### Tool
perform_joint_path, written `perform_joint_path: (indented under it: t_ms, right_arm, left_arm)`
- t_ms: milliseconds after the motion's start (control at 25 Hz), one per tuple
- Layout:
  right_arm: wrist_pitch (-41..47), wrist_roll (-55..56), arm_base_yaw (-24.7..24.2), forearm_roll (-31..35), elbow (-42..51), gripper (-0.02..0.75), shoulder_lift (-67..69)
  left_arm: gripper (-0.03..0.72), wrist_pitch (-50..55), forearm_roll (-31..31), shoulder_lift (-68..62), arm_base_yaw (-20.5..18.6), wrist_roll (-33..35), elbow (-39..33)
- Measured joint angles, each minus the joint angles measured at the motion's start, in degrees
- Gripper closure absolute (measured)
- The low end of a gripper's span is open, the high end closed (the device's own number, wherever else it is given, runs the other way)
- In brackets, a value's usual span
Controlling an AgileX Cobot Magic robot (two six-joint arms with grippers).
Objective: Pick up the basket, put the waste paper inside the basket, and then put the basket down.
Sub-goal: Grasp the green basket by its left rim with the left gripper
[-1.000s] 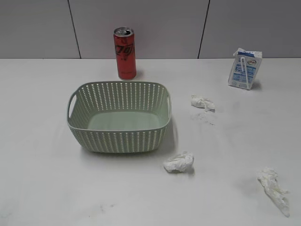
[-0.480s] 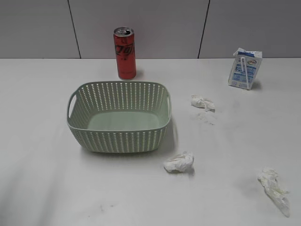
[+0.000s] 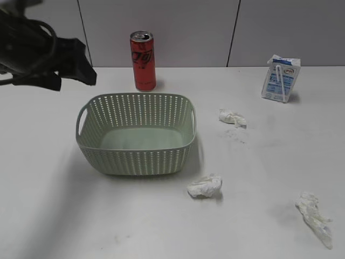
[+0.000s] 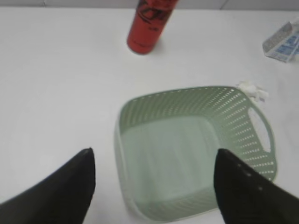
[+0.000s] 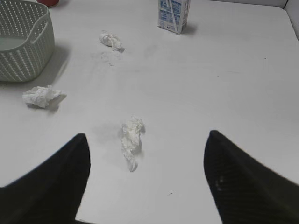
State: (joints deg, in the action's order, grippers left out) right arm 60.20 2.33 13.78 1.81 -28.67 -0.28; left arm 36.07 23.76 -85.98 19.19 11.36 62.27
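The basket's sides are standing upright under an even rim (image 3: 135,150), so the basket (image 3: 137,136) will hold its shape and stay almost level when I lift one end of it.
The sage-green basket (image 3: 137,156) stands upright and empty on the white table. My left gripper (image 4: 153,156) is open and hovers above the basket's (image 4: 233,116) left part, apart from it; my left arm (image 3: 38,51) shows dark and blurred at the upper left. Three white waste paper wads lie right of the basket: one far (image 3: 232,117), one near its front corner (image 3: 205,186), one long and stringy at the right front (image 3: 314,217). My right gripper (image 5: 147,136) is open above the table, with the stringy wad (image 5: 131,140) between its fingers' line of sight. It is out of the exterior view.
A red can (image 3: 143,60) stands behind the basket. A blue-and-white milk carton (image 3: 281,78) stands at the far right. A grey panelled wall runs behind the table. The other two wads also show in the right wrist view, one far (image 5: 110,39) and one left (image 5: 41,95).
My left arm has come into the exterior view at the upper left. The basket, the wads, the can and the carton have not moved.
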Motion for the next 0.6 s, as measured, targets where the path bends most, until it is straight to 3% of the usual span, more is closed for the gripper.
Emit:
perform_joint_path:
  t_ms: [160,440,600]
  right_arm:
    - [0.0,0.0,0.0,0.0,0.0,0.167,0.0]
    - [0.0,0.0,0.0,0.0,0.0,0.167,0.0]
    - [0.0,0.0,0.0,0.0,0.0,0.167,0.0]
  left_arm:
    - [0.095,4.77,-9.54,-11.85,1.93,-11.67,6.53]
    - [0.109,8.26,-12.49,-24.43,2.0,-15.0,10.97]
    - [0.241,7.74,-12.38,-27.5,2.0,-15.14,10.99]
